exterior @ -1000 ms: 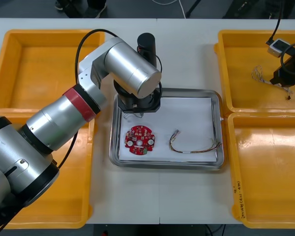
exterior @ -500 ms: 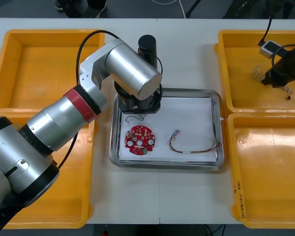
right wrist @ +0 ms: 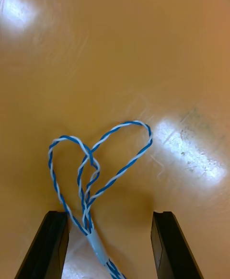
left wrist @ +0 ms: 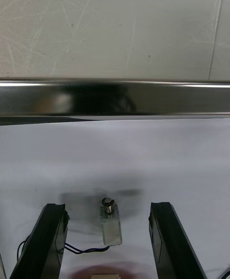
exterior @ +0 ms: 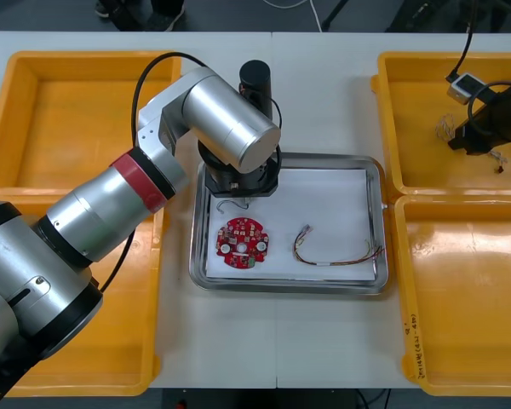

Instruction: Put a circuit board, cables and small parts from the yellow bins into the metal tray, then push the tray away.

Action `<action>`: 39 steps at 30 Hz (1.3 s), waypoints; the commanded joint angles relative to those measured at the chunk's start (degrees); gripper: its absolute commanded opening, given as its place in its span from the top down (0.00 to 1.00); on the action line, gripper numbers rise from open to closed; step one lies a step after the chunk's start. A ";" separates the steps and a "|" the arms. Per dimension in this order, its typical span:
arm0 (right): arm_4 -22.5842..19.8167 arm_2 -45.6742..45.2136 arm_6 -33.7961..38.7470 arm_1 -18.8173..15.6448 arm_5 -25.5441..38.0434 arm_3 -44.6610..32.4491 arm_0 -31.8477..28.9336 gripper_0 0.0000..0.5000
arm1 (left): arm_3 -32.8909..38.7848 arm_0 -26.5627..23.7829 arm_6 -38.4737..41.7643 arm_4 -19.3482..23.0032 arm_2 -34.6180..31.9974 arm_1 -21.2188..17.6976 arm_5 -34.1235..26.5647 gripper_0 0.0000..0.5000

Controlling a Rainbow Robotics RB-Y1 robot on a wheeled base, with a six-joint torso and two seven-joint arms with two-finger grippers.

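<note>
I expect the twisted blue and white cable to keep its loops (right wrist: 92, 171) bundled when I carry it, because white tape (right wrist: 97, 246) holds them together and parts of the cable run on past the tape.
My left gripper (left wrist: 108, 208) hangs open over the metal tray (exterior: 373, 285), near its far left corner. A small metal part (left wrist: 110, 228) with a thin black wire lies on the white lining between the fingers, apart from both. In the front view the same part (exterior: 231, 204) lies just beyond the round red circuit board (exterior: 243, 241). A red and yellow cable (exterior: 336, 252) lies to the board's right. My right gripper (right wrist: 108, 215) is open over the far right yellow bin (exterior: 390, 119). The twisted blue and white cable (right wrist: 122, 166) lies on the bin floor, its taped end between the fingers.
A yellow bin (exterior: 60, 119) at the far left and one (exterior: 460, 298) at the near right look bare inside. The left arm (exterior: 230, 128) covers part of the near left bin. Bare table lies beyond the tray's far rim (left wrist: 115, 98).
The left gripper has opened and let the small metal part down onto the tray lining. The right gripper has shifted left across the far right bin toward the blue and white cable.
</note>
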State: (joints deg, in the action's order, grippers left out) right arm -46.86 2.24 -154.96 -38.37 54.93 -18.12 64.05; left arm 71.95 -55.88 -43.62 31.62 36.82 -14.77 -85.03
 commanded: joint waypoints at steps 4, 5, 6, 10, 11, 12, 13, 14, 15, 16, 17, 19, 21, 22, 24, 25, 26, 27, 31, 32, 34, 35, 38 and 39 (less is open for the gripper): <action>-0.60 -0.83 -0.04 -0.13 -0.97 -0.86 -1.20 0.00 | 9.08 -2.30 1.00 -0.07 -3.68 -2.37 -4.79 0.00; -0.68 -0.83 -0.04 -0.13 -1.23 -0.77 -1.47 0.00 | 10.31 -2.30 1.00 -0.07 -4.30 -2.81 -5.59 0.00; -0.95 -0.83 -0.04 -0.04 -1.49 -0.77 -1.55 0.00 | 11.19 -2.30 1.00 0.02 -4.74 -3.16 -6.11 0.00; -2.71 -0.83 -0.04 -0.04 -2.55 -0.86 -2.61 0.00 | 15.32 -2.30 0.82 0.02 -7.20 -4.83 -9.28 0.00; -3.15 -0.83 -0.04 -0.04 -2.73 -0.77 -2.87 0.00 | 16.38 -2.30 1.00 0.11 -7.64 -5.27 -9.98 0.00; -3.41 -0.83 -0.04 -0.13 -2.81 -0.77 -3.05 0.00 | 16.99 -2.30 1.00 0.11 -8.08 -5.54 -10.42 0.00; -3.76 -0.83 -0.04 -0.04 -2.99 -0.86 -3.22 0.00 | 17.87 -2.30 0.82 0.11 -8.78 -5.89 -11.12 0.00; -4.29 -0.83 -0.04 -0.13 -3.08 -0.77 -3.58 0.00 | 19.01 -2.30 0.82 0.11 -9.57 -6.42 -12.00 0.00; -4.82 -0.83 -0.04 -0.13 -3.25 -0.86 -3.75 0.00 | 19.89 -2.30 0.82 0.20 -10.45 -6.85 -12.62 0.00; -4.99 -0.83 -0.04 -0.13 -3.34 -0.86 -4.02 0.07 | 20.77 -2.30 0.73 0.11 -11.07 -7.29 -13.23 0.00; -5.34 -0.83 -0.04 -0.04 -3.52 -0.86 -4.10 0.10 | 21.74 -2.30 0.56 0.11 -11.68 -7.73 -13.76 0.00; -5.69 -0.83 -0.04 -0.04 -3.52 -0.86 -4.46 0.11 | 22.97 -2.30 0.56 0.02 -12.82 -8.52 -14.46 0.00; -6.13 -0.83 -0.04 -0.13 -3.60 -0.86 -4.81 0.28 | 24.55 -2.30 0.29 -0.07 -14.76 -9.40 -15.17 0.00; -6.22 -0.83 -0.04 -0.13 -3.60 -0.86 -4.89 0.44 | 24.73 -2.30 0.12 0.02 -15.55 -9.58 -15.43 0.00; -6.57 -0.83 -0.04 -0.21 -3.60 -0.77 -5.07 0.78 | 25.34 -2.30 -0.23 0.02 -17.39 -10.11 -15.69 0.00; -6.57 -0.83 -0.04 -0.21 -3.60 -0.77 -5.07 0.83 | 25.52 -2.30 -0.50 0.02 -18.19 -10.28 -15.96 0.00; -6.57 -0.83 -0.04 -0.21 -3.60 -0.77 -5.07 0.88 | 25.69 -2.30 -0.76 0.02 -18.71 -10.55 -16.13 0.00; -6.57 -0.83 -0.04 -0.21 -3.52 -0.77 -4.98 0.94 | 26.04 -2.30 -1.11 0.11 -19.59 -11.07 -16.22 0.00; -7.01 -0.83 -0.04 -0.21 -3.60 -0.86 -4.98 1.00 | 25.87 -2.30 -4.01 0.28 -22.84 -11.86 -16.84 0.00; -7.10 -0.83 -0.04 -0.21 -3.60 -1.30 -4.98 1.00 | 25.61 -2.30 -5.42 0.28 -23.99 -12.04 -17.36 0.00; -7.01 -0.83 -0.04 -0.30 -3.25 -2.62 -4.98 1.00 | 25.25 -2.30 -7.97 0.28 -26.01 -12.39 -18.33 0.00; -6.84 -0.83 -0.04 -0.39 -2.81 -3.59 -4.98 1.00 | 25.08 -2.30 -9.20 0.28 -26.80 -12.57 -18.59 0.00; -6.05 -0.83 -0.04 -0.83 -0.35 -7.10 -4.98 1.00 | 23.76 -2.30 -12.80 0.64 -28.47 -13.36 -18.86 0.00; -5.34 -0.83 -0.04 -1.09 0.88 -8.86 -4.89 1.00 | 23.06 -2.39 -14.21 0.81 -29.08 -13.80 -18.86 0.00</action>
State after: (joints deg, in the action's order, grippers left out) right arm -53.35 2.21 -154.96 -38.50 53.35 -22.34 60.84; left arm 95.43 -55.88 -47.41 31.66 10.46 -25.73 -103.41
